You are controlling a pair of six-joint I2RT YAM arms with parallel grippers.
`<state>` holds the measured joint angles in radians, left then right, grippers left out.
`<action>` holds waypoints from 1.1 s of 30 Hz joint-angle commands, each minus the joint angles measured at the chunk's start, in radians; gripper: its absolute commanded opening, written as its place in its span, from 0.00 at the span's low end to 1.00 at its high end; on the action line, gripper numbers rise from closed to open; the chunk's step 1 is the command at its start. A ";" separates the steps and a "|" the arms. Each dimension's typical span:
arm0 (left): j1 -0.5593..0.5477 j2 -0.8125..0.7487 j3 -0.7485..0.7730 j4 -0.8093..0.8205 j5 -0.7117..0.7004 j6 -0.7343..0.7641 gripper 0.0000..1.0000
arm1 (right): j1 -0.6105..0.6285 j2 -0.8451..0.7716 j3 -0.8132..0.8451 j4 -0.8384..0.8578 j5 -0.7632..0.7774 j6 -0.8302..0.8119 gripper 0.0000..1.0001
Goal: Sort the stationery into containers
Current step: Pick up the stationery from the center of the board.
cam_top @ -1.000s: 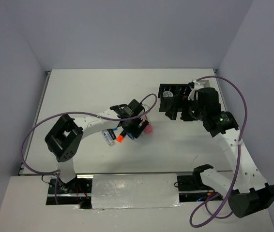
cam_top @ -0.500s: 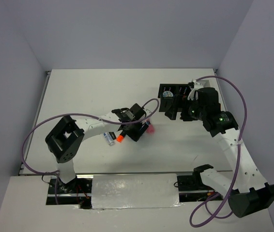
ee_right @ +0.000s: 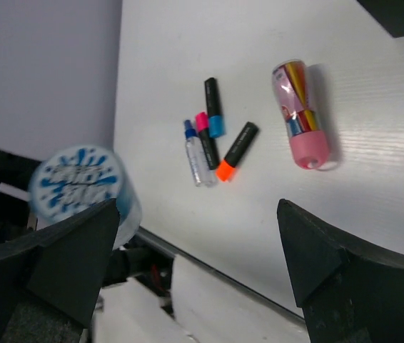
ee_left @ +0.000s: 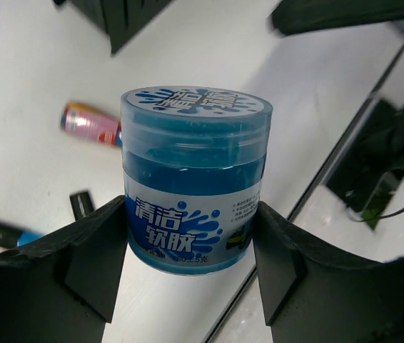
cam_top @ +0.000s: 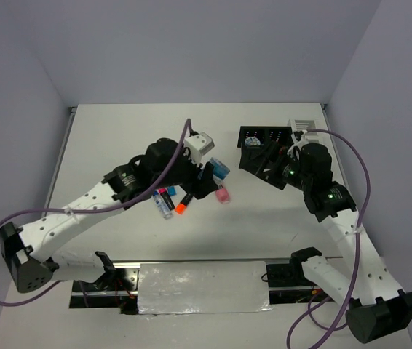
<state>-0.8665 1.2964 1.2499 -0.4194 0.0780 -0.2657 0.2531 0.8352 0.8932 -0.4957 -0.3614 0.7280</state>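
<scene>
The black organiser [cam_top: 266, 134] is next to my right gripper, so next my left gripper passes the blue jar over by its lid end [ee_left: 196, 118] to be placed there.
My left gripper [cam_top: 212, 176] is shut on a round blue jar with a blue-white patterned lid [cam_top: 219, 168] and holds it above the table; in the left wrist view the jar [ee_left: 195, 179] sits between both jaws [ee_left: 188, 250]. A stubby pink tube [cam_top: 223, 195] and short dark markers [cam_top: 169, 199] with blue, pink and orange caps lie below it. My right gripper [cam_top: 263, 161] is open and empty beside the black organiser [cam_top: 279, 136], which holds a second blue-white round item [cam_top: 251, 142]. The right wrist view shows the pink tube [ee_right: 300, 114], the markers [ee_right: 214, 107] and the held jar [ee_right: 81, 186].
A white-grey slatted box [cam_top: 303, 124] stands to the right of the organiser at the back right, partly hidden by the right arm. A clear vial with a blue cap [ee_right: 193, 153] lies among the markers. The table's near edge [ee_right: 209, 282] runs well clear of the right gripper [ee_right: 198, 264].
My left arm has swung up and back, lifting the blue jar off the table above the markers. The right gripper has tilted slightly towards the middle.
</scene>
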 commanded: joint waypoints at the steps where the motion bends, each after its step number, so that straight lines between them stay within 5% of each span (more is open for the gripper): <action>1: 0.000 -0.078 -0.055 0.169 0.087 -0.011 0.00 | 0.034 0.037 0.033 0.118 -0.069 0.146 0.98; 20: 0.000 -0.100 -0.053 0.162 0.151 0.006 0.00 | 0.156 -0.051 0.015 0.387 -0.077 0.234 0.98; 27: 0.001 -0.103 -0.053 0.146 0.152 0.016 0.00 | 0.198 0.054 0.145 0.203 -0.083 0.114 0.98; 33: 0.000 -0.101 -0.020 0.131 0.160 0.036 0.00 | 0.328 0.130 0.231 0.048 0.064 0.017 0.99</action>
<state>-0.8627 1.2083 1.1782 -0.3458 0.2081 -0.2592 0.5545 0.9573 1.0756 -0.3466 -0.3630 0.8127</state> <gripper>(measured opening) 0.750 0.987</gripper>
